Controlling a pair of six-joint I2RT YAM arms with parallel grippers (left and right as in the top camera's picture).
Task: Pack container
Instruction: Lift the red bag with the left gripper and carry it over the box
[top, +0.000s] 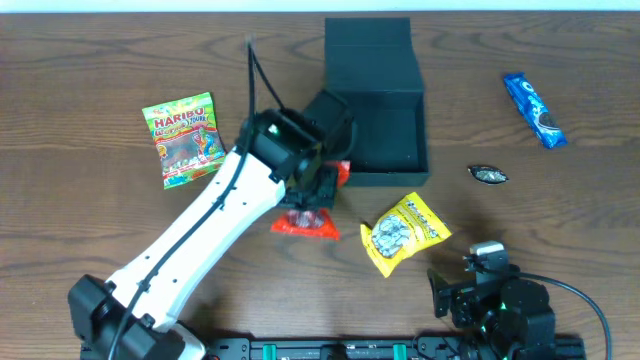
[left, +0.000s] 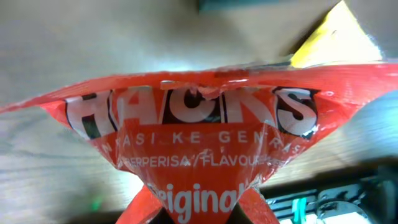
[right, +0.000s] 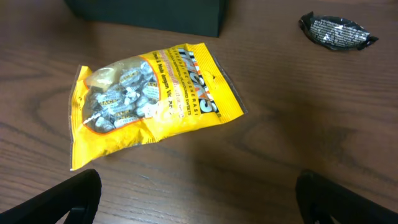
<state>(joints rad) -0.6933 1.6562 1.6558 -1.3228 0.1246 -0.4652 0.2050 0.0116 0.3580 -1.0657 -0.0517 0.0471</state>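
I should keep carrying the red Hacks packet with my left gripper until the packet hangs between the container's sides, because the container's flap lid (top: 374, 54) stands clear of its open inside (top: 391, 137).
The container (top: 388, 160) is a dark square box with its flap lid standing open at the back, at the table's middle rear. My left gripper (top: 318, 193) is by its front left corner, shut on a red Hacks packet (top: 305, 224). In the left wrist view the red packet (left: 199, 124) fills the frame and covers the jaws (left: 199, 216). My right gripper (top: 468, 288) sits low at the front right, open and empty (right: 208, 199). A yellow Hacks packet (top: 403, 232) lies in front of the container and also shows in the right wrist view (right: 143, 99).
A green Haribo packet (top: 182, 138) lies at the left. A blue Oreo packet (top: 534, 108) lies at the far right. A small dark wrapper (top: 488, 175) lies right of the container, also in the right wrist view (right: 336, 31). The container's front wall (right: 149, 15) shows there.
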